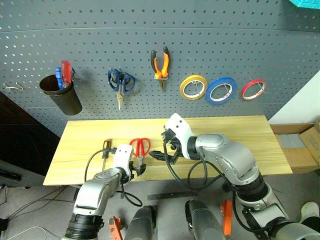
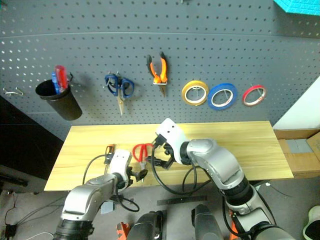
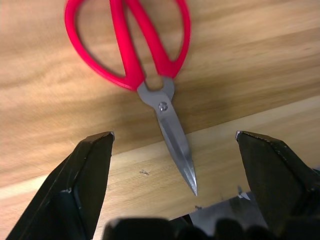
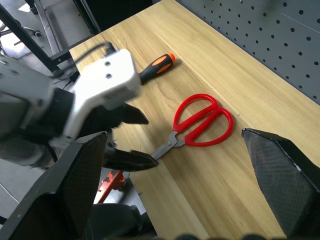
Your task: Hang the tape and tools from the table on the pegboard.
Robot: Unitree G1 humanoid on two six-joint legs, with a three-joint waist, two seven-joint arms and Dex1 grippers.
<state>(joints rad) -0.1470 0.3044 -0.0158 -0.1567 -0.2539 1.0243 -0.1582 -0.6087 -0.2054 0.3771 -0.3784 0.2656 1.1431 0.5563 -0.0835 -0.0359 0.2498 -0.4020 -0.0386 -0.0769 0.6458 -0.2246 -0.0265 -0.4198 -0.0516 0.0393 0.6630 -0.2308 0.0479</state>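
My left gripper has the red-handled scissors' blades (image 1: pixel 140 160) pointing at it, so it should grab the blades and hang the loops on the blue-handled scissors' hook (image 1: pixel 118 70).
Red-handled scissors (image 1: pixel 140 147) lie on the light wooden table (image 1: pixel 225 140) near its front edge, blades toward me. My left gripper (image 1: pixel 138 168) is open just before the blade tips (image 3: pixel 187 172), which sit between its fingers (image 3: pixel 92 170). My right gripper (image 1: pixel 165 156) hovers open over the table to the right of the scissors (image 4: pixel 200 122). The orange-and-black screwdriver (image 1: pixel 105 148) lies left of the scissors. On the pegboard (image 1: pixel 150 30) hang the orange pliers (image 1: pixel 160 64) and the blue tape (image 1: pixel 221 90).
Also on the pegboard are a black cup (image 1: pixel 62 95) holding red and blue screwdrivers, blue-handled scissors (image 1: pixel 120 84), a yellow roll (image 1: pixel 193 87), a red roll (image 1: pixel 253 89) and a bare hook (image 1: pixel 14 87) at far left. Cardboard boxes (image 1: pixel 300 145) stand right of the table.
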